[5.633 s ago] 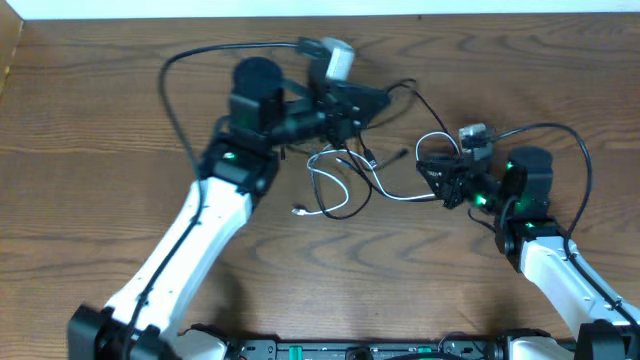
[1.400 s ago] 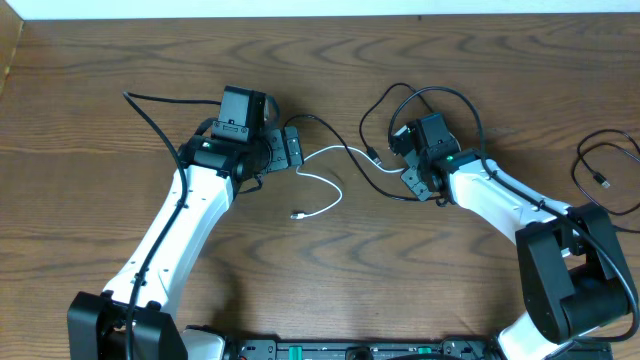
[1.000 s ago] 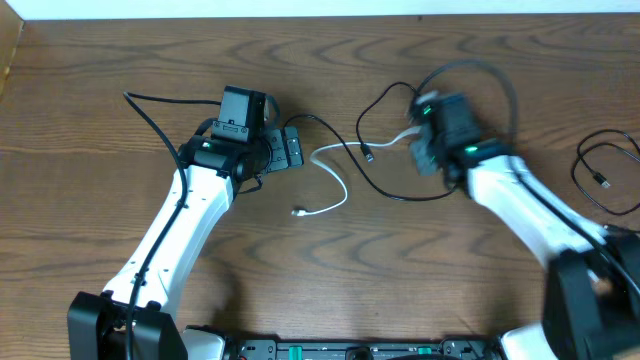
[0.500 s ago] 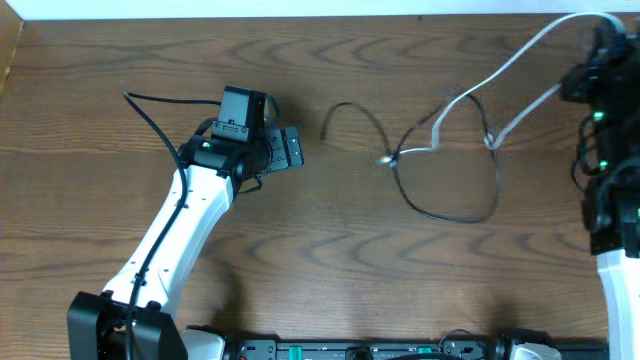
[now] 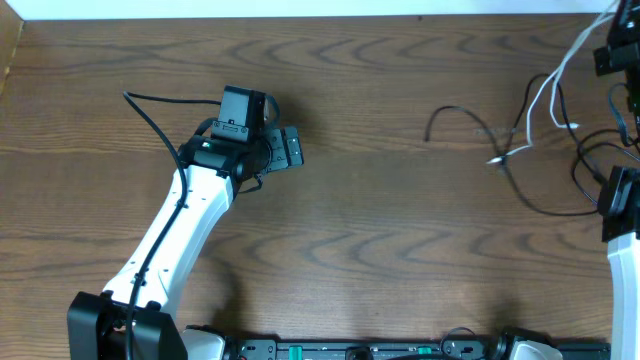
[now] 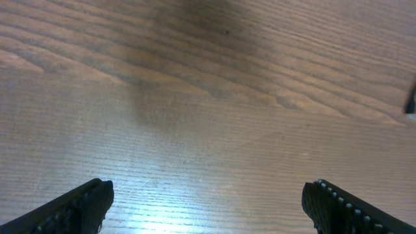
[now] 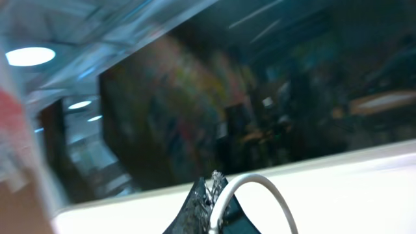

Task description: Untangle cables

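Note:
The robot's right gripper should swing back and put the white cable to one side before it takes the black cable (image 5: 484, 124), because the white cable's end (image 5: 496, 160) lies across the black cable.
My right gripper (image 5: 612, 45) is raised at the far right edge of the table and is shut on the white cable (image 5: 546, 92). The cord hangs from it down to the table near a small plug end (image 5: 496, 160). In the right wrist view the shut fingertips (image 7: 209, 192) pinch the white cable (image 7: 260, 182), which arcs out to the right. The thin black cable (image 5: 468, 115) lies on the wood under the white one, crossing it and curving away to the right. My left gripper (image 5: 296, 149) rests low over bare wood at centre left, open, with nothing between its fingers (image 6: 78, 207).
The wooden table (image 5: 380, 250) has a white wall edge along the back. More black cord (image 5: 590, 152) loops at the right edge beside my right arm (image 5: 622, 230). The right wrist camera points up at the room.
My right gripper has swung from the middle to the far right and upward, dragging the white cable and the black one with it. The left arm has moved aside and down.

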{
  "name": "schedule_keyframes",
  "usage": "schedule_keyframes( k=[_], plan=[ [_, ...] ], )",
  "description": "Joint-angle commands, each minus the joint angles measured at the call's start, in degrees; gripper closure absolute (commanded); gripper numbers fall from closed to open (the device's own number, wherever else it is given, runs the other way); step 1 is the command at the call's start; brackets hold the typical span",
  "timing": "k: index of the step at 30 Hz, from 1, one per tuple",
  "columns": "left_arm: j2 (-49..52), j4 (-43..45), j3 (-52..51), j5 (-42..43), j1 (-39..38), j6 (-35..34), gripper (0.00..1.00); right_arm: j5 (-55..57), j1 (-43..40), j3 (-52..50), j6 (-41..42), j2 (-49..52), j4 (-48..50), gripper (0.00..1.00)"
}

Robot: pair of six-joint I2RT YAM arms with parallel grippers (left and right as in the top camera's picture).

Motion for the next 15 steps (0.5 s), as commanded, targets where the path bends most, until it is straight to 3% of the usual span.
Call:
schedule_keyframes(
  k=[1, 8, 11, 14, 15],
  plan=[
    [-0.11, -0.2, 0.09, -0.37, 0.31, -0.28, 0.02, -10.29, 0.37, 0.42, 8.61, 2.23, 0.31, 0.99],
    [-0.11, -0.2, 0.09, -0.37, 0.31, -0.28, 0.02, -22.49, 2.95, 0.42, 12.61, 6.34, 7.63, 0.99],
    [-0.11, -0.22, 0.09, -0.35, 0.31, -0.28, 0.02, -21.16, 3.37, 0.42, 12.52, 7.23, 11.21, 0.99],
    [-0.11, -0.22, 0.09, -0.35, 0.31, -0.28, 0.02, -15.47, 3.37, 0.42, 7.52, 7.23, 6.36, 0.99],
    [-0.11, -0.22, 0.09, -0.35, 0.31, -0.28, 0.02, -11.65, 3.37, 0.42, 5.4, 7.23, 0.02, 0.99]
  ],
)
